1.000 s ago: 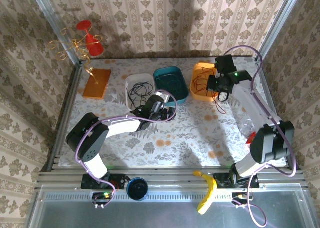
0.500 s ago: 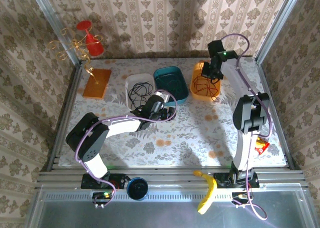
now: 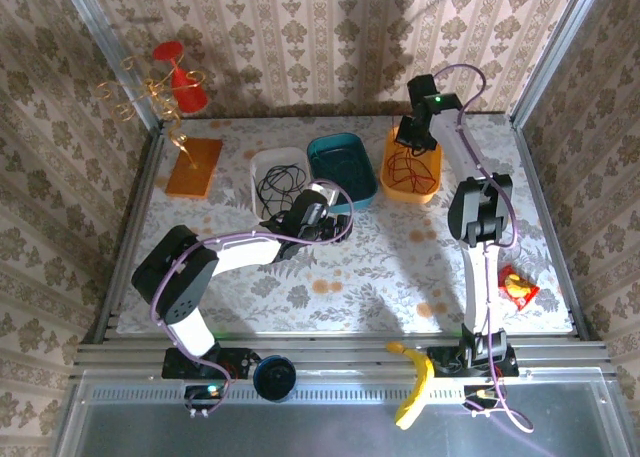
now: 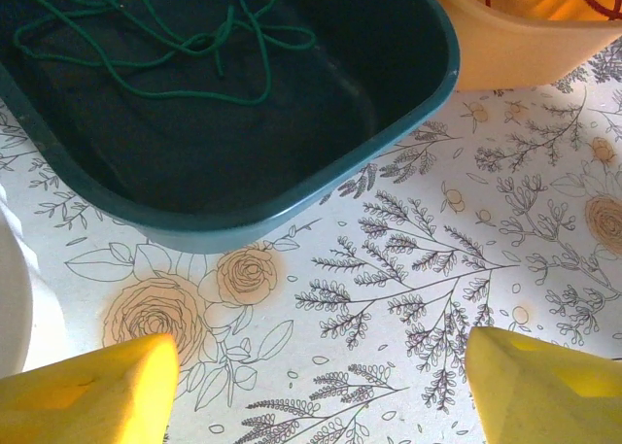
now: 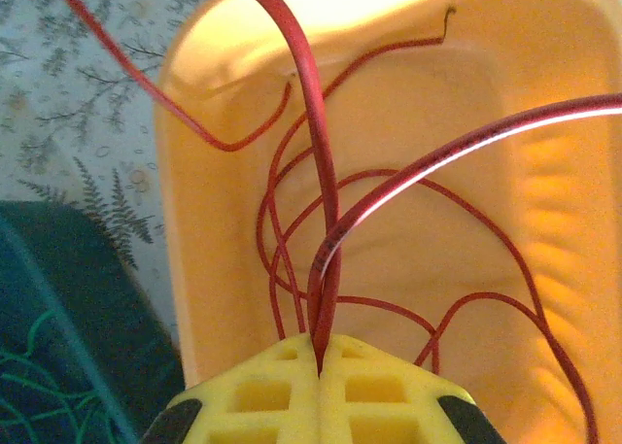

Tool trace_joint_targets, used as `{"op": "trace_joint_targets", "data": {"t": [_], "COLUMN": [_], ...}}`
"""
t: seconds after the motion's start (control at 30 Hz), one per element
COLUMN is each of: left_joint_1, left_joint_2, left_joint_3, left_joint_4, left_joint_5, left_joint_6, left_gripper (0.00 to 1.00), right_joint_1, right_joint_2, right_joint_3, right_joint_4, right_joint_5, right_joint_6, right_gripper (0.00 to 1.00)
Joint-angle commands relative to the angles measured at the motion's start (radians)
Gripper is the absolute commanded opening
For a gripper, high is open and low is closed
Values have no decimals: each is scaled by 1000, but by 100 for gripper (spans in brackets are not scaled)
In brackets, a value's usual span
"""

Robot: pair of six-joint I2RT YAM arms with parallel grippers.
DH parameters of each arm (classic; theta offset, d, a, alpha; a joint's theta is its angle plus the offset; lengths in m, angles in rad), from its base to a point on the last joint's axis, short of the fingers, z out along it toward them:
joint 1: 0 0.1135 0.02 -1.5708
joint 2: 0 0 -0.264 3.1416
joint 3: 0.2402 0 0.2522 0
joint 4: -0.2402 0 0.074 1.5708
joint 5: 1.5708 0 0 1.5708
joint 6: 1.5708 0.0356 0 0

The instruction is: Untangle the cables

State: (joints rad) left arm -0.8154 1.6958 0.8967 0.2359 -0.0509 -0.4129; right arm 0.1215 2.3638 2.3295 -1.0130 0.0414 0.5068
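I should keep lowering my right gripper, as the red cable's doubled strand (image 5: 328, 264) is above the orange tub's bottom (image 3: 409, 174), until the strand is below the tub's rim, and then let go.
My right gripper (image 5: 321, 361) is shut on a doubled strand of the red cable (image 5: 311, 123), whose loops lie in the orange tub (image 5: 466, 104) below it. From above, that gripper (image 3: 411, 135) hangs over the far part of the orange tub (image 3: 388, 182). The green cable (image 4: 194, 46) lies loose inside the teal tub (image 4: 292, 206). A black cable (image 3: 275, 182) is coiled in the white tub (image 3: 256, 162). My left gripper (image 4: 316, 386) is open over bare tablecloth just in front of the teal tub, with nothing between its yellow fingertips (image 4: 87, 395).
An orange board (image 3: 193, 167) lies at the back left near a red and gold ornament (image 3: 165, 87). A snack packet (image 3: 517, 287) sits at the right. A banana (image 3: 412, 382) and a blue cup (image 3: 274, 377) rest on the front rail.
The right arm has swung back and to the left with the red cable, from beside the orange tub to over its far part. The left arm has stayed still.
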Motion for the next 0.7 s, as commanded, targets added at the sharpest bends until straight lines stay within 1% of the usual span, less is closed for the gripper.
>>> {"op": "trace_joint_targets", "data": {"t": [0.0,0.1,0.27,0.37,0.53,0.67], "left_joint_1": [12,13,14,13,13,15], "left_joint_2": [22,25,25,29,35,42], "left_joint_3": [-1,5,2,1,3,16], "left_joint_4": [17,14,17,16,15,11], "left_joint_5": [19,23,22,27,32,42], "left_joint_6": [-21,-22,-26,-27,-32,-30], "left_gripper": [78,78,78,78,78,78], "right_joint_1": [-8,-12,-23,-38,-42,-42], "right_joint_2": [20,18,17,21,40,26], "right_joint_3": [-39,-79,-140,-177,-190,-209], "right_joint_4": [57,107,132,155,150,159], "right_joint_5": [-37,-50,-29,-46,-57,-73], "right_joint_6": [59,73,106,127,123,118], "right_gripper": [0,0,0,0,0,0]}}
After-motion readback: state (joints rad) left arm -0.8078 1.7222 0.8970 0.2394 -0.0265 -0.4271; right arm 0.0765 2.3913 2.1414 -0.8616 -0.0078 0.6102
